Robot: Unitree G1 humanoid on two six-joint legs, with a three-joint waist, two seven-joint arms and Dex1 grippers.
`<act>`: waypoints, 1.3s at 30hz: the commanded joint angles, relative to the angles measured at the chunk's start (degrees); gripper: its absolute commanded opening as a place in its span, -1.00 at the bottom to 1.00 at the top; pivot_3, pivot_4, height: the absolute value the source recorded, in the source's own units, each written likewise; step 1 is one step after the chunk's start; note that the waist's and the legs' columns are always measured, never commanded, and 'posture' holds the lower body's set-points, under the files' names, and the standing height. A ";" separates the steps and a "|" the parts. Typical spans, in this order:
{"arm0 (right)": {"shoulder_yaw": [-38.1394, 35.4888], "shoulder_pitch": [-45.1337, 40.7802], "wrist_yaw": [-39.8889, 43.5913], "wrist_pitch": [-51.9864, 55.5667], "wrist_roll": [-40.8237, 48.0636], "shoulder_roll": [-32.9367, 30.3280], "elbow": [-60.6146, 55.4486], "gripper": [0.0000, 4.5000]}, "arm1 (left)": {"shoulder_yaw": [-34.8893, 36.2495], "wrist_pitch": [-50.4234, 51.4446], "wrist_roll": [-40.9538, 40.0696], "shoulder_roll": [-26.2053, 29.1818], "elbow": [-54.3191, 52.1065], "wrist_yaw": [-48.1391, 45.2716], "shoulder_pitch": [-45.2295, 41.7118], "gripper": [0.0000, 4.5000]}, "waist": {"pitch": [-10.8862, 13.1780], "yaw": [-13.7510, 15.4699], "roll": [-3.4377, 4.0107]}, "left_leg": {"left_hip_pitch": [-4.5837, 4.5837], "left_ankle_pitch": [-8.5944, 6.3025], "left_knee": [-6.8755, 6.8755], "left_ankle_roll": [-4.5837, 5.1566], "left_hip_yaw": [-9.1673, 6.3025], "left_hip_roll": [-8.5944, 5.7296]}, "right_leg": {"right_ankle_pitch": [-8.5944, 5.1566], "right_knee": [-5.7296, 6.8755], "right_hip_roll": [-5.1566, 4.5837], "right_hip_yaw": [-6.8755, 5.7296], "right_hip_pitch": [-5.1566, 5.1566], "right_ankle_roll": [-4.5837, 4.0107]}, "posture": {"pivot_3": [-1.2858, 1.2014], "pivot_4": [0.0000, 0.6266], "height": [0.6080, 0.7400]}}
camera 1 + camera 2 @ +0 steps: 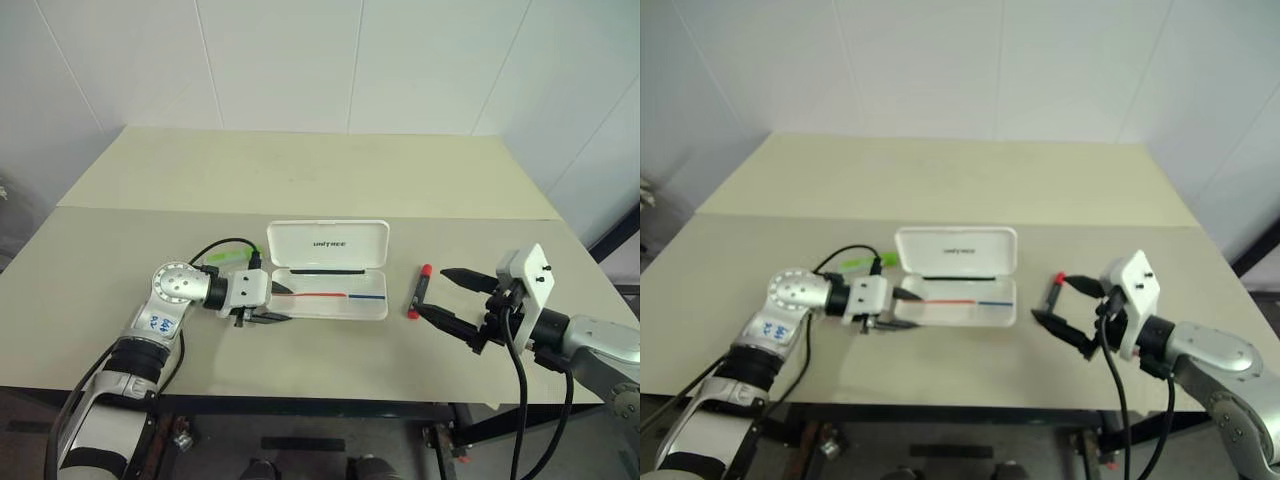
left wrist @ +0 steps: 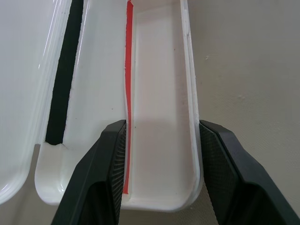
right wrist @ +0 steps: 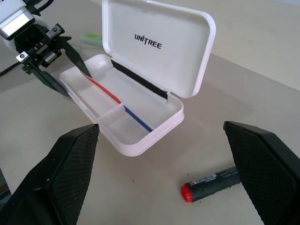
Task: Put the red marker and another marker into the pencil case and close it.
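The red marker (image 1: 419, 292) will lie flat lengthwise in the long rear compartment (image 1: 325, 282) when I lower it in, because that compartment runs undivided behind the red-and-blue stripe.
The pencil case (image 1: 330, 297) lies open mid-table, its white lid (image 1: 327, 243) standing up at the back, a red-and-blue stripe inside the tray. The red marker (image 1: 419, 290) lies on the table just right of the case. The green marker (image 1: 228, 258) lies behind the case's left end, partly hidden by my left wrist. At that left end my left gripper (image 1: 278, 305) is holding the case, its fingers (image 2: 101, 173) straddling the tray's front compartment. My right gripper (image 1: 432, 290) is wide open just right of the red marker (image 3: 213, 182), holding nothing.
A black cable (image 1: 215, 245) loops over my left wrist near the green marker. The pale table (image 1: 300, 180) stretches back to a white wall, with a seam across it behind the case. Its front edge runs close below both grippers.
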 commanded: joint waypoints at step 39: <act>11.51 -11.66 -27.75 5.68 -17.27 20.57 11.40 1.00 | 14.44 21.74 -30.07 6.20 -21.42 -6.90 8.07 0.99 | 0.01 -1.13 0.02 | 0.05 0.00 -0.23 0.00 0.00 0.06 | -0.08 0.01 -0.02 -0.02 -0.12 -0.17 | 0.03 -0.52 1.00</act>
